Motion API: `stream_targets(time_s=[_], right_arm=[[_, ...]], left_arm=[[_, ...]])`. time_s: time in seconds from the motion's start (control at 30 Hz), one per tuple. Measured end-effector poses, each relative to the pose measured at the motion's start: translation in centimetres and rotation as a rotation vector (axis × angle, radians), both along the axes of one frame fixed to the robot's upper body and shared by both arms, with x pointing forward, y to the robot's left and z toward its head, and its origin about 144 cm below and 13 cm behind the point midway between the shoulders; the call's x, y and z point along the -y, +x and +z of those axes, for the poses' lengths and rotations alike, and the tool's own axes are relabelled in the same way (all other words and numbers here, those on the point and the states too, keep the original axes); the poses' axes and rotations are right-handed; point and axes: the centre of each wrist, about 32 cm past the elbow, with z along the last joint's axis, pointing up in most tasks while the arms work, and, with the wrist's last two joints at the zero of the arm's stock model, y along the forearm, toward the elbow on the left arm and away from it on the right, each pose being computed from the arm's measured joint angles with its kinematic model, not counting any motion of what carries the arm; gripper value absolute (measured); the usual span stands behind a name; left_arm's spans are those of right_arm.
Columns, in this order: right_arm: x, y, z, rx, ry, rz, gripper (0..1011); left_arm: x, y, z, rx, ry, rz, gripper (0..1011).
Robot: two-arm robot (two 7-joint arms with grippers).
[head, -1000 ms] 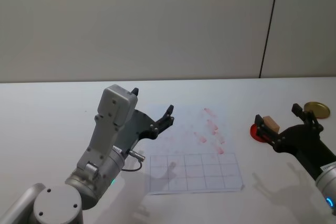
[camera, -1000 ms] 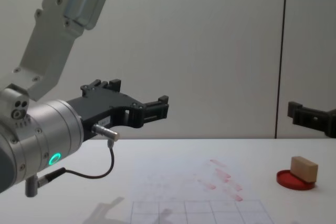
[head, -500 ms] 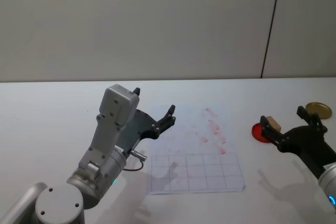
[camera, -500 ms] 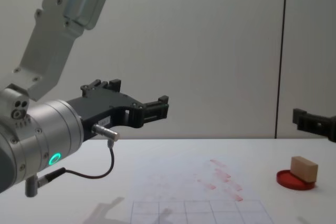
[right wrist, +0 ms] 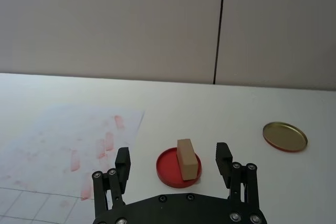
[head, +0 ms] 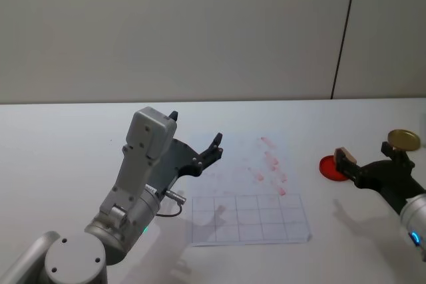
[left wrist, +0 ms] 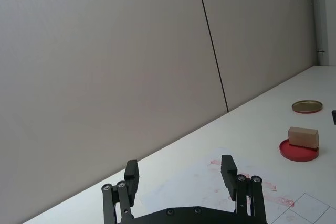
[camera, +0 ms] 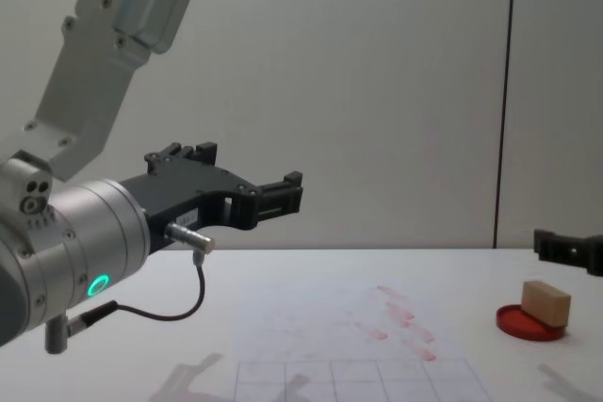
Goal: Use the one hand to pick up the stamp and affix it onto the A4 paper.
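My gripper will leave another print with the stamp (camera: 546, 304) standing on the red ink pad when I press it down, because oblong red prints mark the A4 paper.
The stamp (right wrist: 187, 159), a small tan wooden block, stands on the flat red ink pad (right wrist: 167, 170) at the table's right; it also shows in the chest view as the stamp (camera: 546, 303). My right gripper (right wrist: 173, 153) is open and hovers just short of it, with the block ahead of the gap between the fingers. From the head camera the right gripper (head: 365, 152) partly hides the stamp (head: 345, 153). The A4 paper (head: 246, 197) lies mid-table with red marks. My left gripper (head: 195, 129) is open and held above the paper's left side.
A round gold lid (head: 403, 139) lies on the table behind and to the right of the ink pad (head: 329, 166). A grey wall with a dark vertical seam stands behind the white table (head: 66, 138).
My right gripper has drifted right and lower, closer to the stamp. The stamp stays on the ink pad. The left arm has not moved.
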Motion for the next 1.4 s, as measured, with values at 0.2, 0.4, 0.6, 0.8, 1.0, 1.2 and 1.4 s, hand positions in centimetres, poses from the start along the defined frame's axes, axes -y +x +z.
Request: stream_targets(time_s=[0.2, 0.4, 0.6, 0.8, 1.0, 1.2, 1.4], right_arm=[[0.0, 1.7, 0.3, -0.063, 0.004, -0.033, 1001], [0.2, 3.3, 0.7, -0.118, 0.008, -0.057, 1001], [0.3, 4.7, 1.0, -0.162, 0.008, -0.068, 1001], [0.2, 6.1, 1.0, -0.206, 0.005, -0.066, 1001], [0.0, 7.5, 0.7, -0.244, -0.01, -0.053, 1001], [-0.1, 8.5, 0.4, -0.265, -0.021, -0.042, 925], [-0.2, 9.4, 0.1, -0.278, -0.031, -0.026, 755]], left_arm=[[0.0, 0.0, 0.0, 0.0, 0.0, 0.0, 993], [0.0, 0.0, 0.0, 0.0, 0.0, 0.0, 993], [0.0, 0.0, 0.0, 0.0, 0.0, 0.0, 993], [0.0, 0.0, 0.0, 0.0, 0.0, 0.0, 993], [0.0, 0.0, 0.0, 0.0, 0.0, 0.0, 993], [0.0, 0.0, 0.0, 0.0, 0.0, 0.0, 993], [0.0, 0.0, 0.0, 0.0, 0.0, 0.0, 993]])
